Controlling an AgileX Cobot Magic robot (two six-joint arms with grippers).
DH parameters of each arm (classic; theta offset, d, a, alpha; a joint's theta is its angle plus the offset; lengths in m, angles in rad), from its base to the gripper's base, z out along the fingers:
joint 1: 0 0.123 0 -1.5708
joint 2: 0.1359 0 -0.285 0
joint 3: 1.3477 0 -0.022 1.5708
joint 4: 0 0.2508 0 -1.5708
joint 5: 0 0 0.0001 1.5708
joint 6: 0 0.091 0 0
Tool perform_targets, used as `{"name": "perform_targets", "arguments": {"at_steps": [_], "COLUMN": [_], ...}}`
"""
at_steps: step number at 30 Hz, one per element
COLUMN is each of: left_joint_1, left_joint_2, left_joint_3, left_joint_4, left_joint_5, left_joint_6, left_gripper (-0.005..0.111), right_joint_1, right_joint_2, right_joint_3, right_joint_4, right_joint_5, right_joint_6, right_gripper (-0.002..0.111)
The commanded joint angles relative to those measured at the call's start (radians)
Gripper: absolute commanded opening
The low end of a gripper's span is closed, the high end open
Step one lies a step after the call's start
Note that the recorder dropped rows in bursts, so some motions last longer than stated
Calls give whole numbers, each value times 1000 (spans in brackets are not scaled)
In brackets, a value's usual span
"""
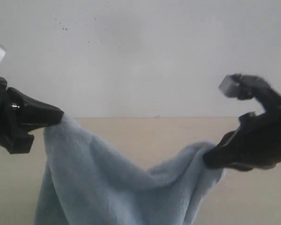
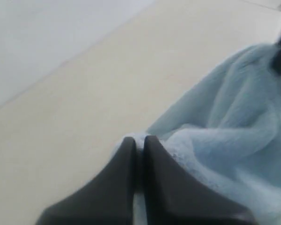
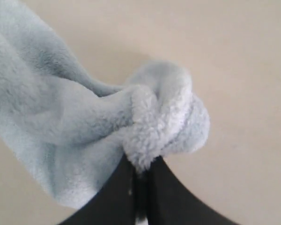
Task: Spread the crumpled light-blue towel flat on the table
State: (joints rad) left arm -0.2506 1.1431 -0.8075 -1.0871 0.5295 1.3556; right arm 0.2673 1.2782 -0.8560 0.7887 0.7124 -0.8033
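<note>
My right gripper will need to rework that fold [image 1: 199, 152] after I lower the towel and open both grippers, as it pinches a bunched fold of the light-blue towel [image 3: 166, 105].
The light-blue towel [image 1: 112, 187] hangs between my two grippers above the beige table [image 1: 150, 133], sagging in the middle and running out of the bottom of the exterior view. My left gripper [image 1: 60, 115] is shut on the towel's upper left corner; in its wrist view the black fingers [image 2: 152, 154] pinch a thin edge of the towel [image 2: 225, 140]. My right gripper [image 1: 209, 158] is shut on the towel's right end, lower than the left. In the right wrist view a bunched fluffy fold of the towel [image 3: 150, 117] sticks out from my right gripper [image 3: 140, 168]. No label shows.
A white wall [image 1: 140, 51] rises behind the table's far edge. Bare table [image 2: 84, 103] lies beside the towel in the left wrist view, and the table [image 3: 243, 93] also shows under the right gripper.
</note>
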Motion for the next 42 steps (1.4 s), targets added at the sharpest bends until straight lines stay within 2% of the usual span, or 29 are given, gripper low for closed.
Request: {"name": "perform_targets", "arguments": {"at_steps": [1, 5, 9, 16, 18, 23, 25, 27, 31, 38, 40, 42], "left_joint_1": [-3, -3, -3, -3, -3, -3, -3, -3, -3, -3, -3, -3], "left_joint_2": [-92, -111, -69, 16, 30, 55, 55, 55, 55, 60, 72, 93], "left_joint_3": [50, 66, 110, 128, 128, 128, 128, 122, 106, 109, 114, 116], "left_joint_4": [30, 30, 31, 37, 37, 30, 24, -16, -72, -72, -72, -69], "left_joint_5": [-233, -238, -238, -193, -161, -160, -164, -164, -168, -282, -290, -279], "left_joint_6": [-103, -101, -96, -65, -45, -45, -45, -45, -45, -47, -107, -202], "left_gripper": [4, 4, 4, 5, 11, 43, 53, 60, 61, 61, 61, 61], "right_joint_1": [-30, -30, -30, -28, -28, -28, -28, -28, -28, -40, -78, -135], "right_joint_2": [-175, -170, -69, 82, 98, 118, 120, 120, 120, 140, 191, 268], "right_joint_3": [-4, 21, 86, 88, 88, 88, 88, 88, 88, 88, 73, 26], "right_joint_4": [-124, -152, -153, -153, -153, -153, -153, -153, -176, -244, -242, -226], "right_joint_5": [-140, -207, -280, -207, -191, -198, -227, -271, -360, -510, -509, -418], "right_joint_6": [99, 99, 134, 166, 166, 162, 162, 172, 223, 365, 421, 429], "right_gripper": [0, 0, 0, 0, 4, 30, 40, 46, 46, 46, 42, 34]}}
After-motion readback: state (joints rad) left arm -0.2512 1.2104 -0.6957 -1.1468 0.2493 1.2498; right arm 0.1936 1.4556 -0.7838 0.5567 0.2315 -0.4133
